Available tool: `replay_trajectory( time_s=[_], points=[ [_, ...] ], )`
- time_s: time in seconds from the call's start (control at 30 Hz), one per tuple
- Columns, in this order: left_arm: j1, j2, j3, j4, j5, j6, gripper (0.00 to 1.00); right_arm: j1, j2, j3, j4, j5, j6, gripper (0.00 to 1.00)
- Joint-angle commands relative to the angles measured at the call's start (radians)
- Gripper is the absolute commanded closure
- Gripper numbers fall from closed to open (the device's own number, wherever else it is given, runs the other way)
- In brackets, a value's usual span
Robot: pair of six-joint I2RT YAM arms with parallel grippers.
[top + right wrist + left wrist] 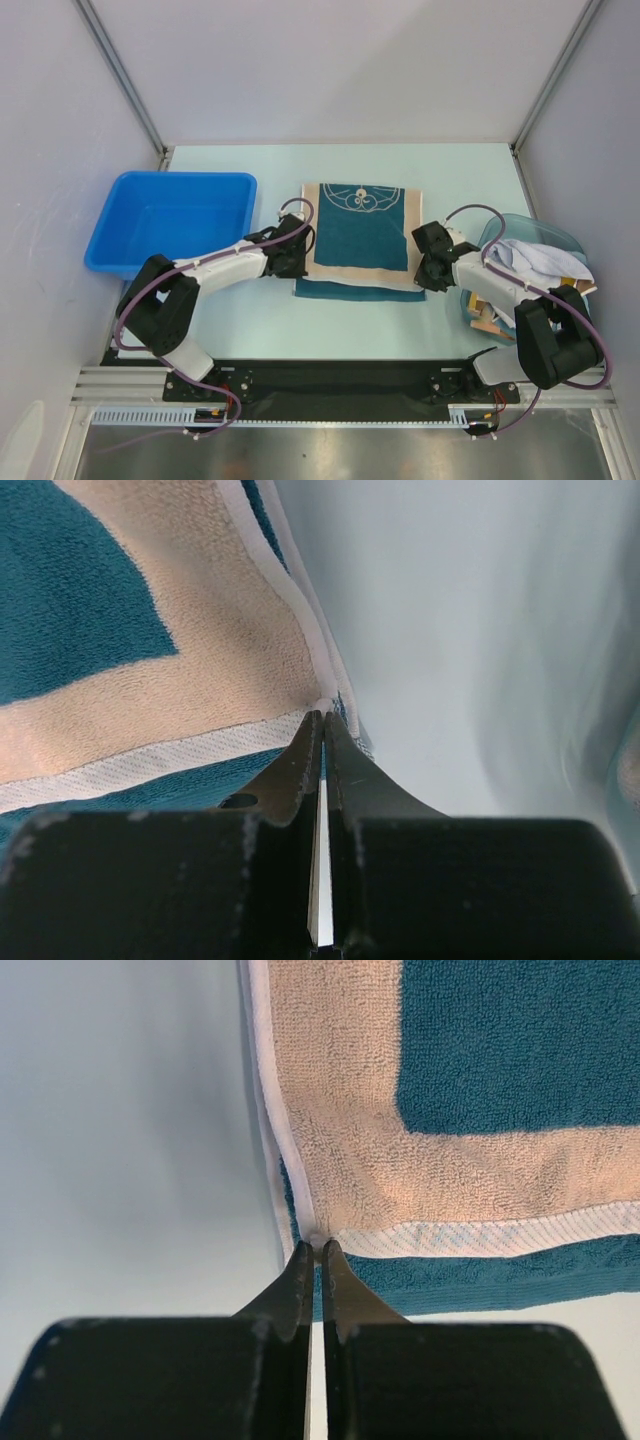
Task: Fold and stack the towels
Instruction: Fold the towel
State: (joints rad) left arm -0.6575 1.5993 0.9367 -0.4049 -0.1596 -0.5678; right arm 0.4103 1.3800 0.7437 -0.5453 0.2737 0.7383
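Observation:
My left gripper and my right gripper should bring the towel's white hem [362,281], which stops short of the teal under-layer's near edge, closer by pulling the hem corners toward that edge [361,299].
A teal towel [360,235] with a beige border and white swirls lies folded in the middle of the table, and a teal under-layer [355,288] shows along its near edge. My left gripper [303,262] is at the towel's near left corner. In the left wrist view the left gripper [316,1247] is shut, pinching the white hem corner of the towel [500,1050]. My right gripper [420,268] is at the near right corner. In the right wrist view the right gripper [324,717] is shut on that corner of the towel [70,600].
A blue bin [180,178] stands at the left, beside the left arm. A clear container [545,228] at the right holds a crumpled pale lavender-white towel [535,262] and other cloth beneath it. The right arm's base is close to that container.

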Motion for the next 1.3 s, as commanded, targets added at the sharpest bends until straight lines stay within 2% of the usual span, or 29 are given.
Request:
replay_trajectory(
  time_s=[0.0,0.33,0.47,0.67,0.97,1.07,1.2,1.27],
  points=[
    [-0.010,-0.007,0.054,-0.047,-0.034,-0.003,1.00,0.005,-0.025,0.071,-0.036,0.054,-0.022,0.99],
    [-0.010,-0.064,0.108,-0.156,-0.037,-0.006,1.00,0.005,-0.038,0.158,-0.137,0.045,-0.056,1.00],
    [-0.011,-0.139,0.050,-0.163,-0.020,-0.032,1.00,0.002,-0.102,0.119,-0.137,0.003,-0.066,1.00],
    [-0.013,-0.156,-0.101,-0.052,0.026,-0.047,1.00,-0.021,-0.099,-0.016,-0.036,-0.037,-0.063,1.00],
    [-0.013,-0.127,-0.131,0.011,0.091,-0.053,1.00,-0.025,-0.047,-0.021,0.001,-0.033,-0.088,1.00],
    [-0.013,-0.130,-0.099,-0.029,0.091,-0.055,1.00,-0.027,-0.059,0.020,-0.036,-0.019,-0.102,1.00],
    [-0.025,-0.235,-0.026,-0.126,0.055,-0.061,1.00,-0.027,-0.096,0.123,-0.177,0.013,-0.111,1.00],
    [-0.027,-0.265,-0.041,-0.138,0.046,-0.066,1.00,-0.025,-0.134,0.097,-0.188,0.006,-0.100,1.00]
  ],
)
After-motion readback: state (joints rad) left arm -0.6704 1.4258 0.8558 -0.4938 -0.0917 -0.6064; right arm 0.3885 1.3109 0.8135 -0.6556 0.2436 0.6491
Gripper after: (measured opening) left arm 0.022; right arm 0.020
